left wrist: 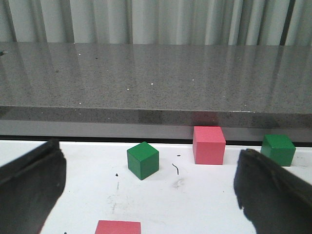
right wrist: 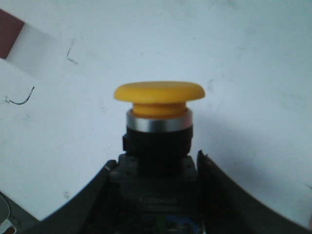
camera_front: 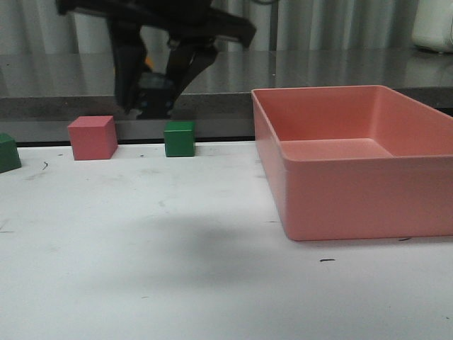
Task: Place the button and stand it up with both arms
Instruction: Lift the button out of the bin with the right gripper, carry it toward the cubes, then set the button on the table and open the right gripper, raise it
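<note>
The button's black base has clear white table under it, so my right gripper should go on lowering the button beside the pink bin before it lets go at touchdown.
The button has a yellow mushroom cap, a silver ring and a blocky black base. My right gripper is shut on the base, cap pointing away from the wrist, over the white table. In the front view a black gripper hangs high at the back left and holds a dark block with a bit of yellow above it. My left gripper is open wide and empty, well above the table, its fingers on either side of the view.
A large pink bin stands on the right. A pink cube and two green cubes line the table's far edge before a grey ledge. Another pink cube lies ahead of the left gripper and well below it.
</note>
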### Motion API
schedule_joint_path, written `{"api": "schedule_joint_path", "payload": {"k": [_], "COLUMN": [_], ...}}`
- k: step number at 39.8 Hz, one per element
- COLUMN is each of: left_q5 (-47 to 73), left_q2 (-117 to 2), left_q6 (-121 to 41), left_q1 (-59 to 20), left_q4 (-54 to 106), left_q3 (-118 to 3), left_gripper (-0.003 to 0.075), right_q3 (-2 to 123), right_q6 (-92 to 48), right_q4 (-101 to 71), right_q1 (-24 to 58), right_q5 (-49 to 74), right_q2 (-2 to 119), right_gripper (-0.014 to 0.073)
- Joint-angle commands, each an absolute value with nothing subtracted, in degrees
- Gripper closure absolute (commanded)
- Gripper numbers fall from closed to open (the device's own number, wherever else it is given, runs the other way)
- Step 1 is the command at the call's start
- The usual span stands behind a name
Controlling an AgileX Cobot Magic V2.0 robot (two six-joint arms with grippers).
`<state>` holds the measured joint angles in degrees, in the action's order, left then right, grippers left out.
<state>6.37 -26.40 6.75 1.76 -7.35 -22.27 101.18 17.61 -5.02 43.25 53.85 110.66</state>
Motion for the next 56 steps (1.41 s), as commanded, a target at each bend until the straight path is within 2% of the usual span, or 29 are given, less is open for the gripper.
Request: {"api": "schedule_joint_path", "payload": {"k": [1,17,30,56], "left_q5": [1.8,1.8,1.8,1.8], "left_q2": [-27.09,-27.09,-27.09,-27.09], "left_q6": [6.76,6.76,6.76,6.76], "left_q1": [1.91,1.91,1.91,1.91], "left_q4": [-6.94,-6.94,-6.94,-6.94], "left_q3": [-24.31,-24.31,-24.31,-24.31], "left_gripper": [0.005,0.005,0.005,0.005], "right_q3": [105.58,106.33,106.33,106.33], "right_q6": [19.92,30.84,36.55,36.71], "right_q4": [-5.03,-4.98,-4.03,-2.28], "right_q1": [43.71,43.65,43.65,43.65], "right_q5": [53.34,47.54,45.15,45.52], "right_q2": [111.17,122.1,124.65,126.71], "right_gripper": [0.0276,0.0276,0.0276,0.0273]}}
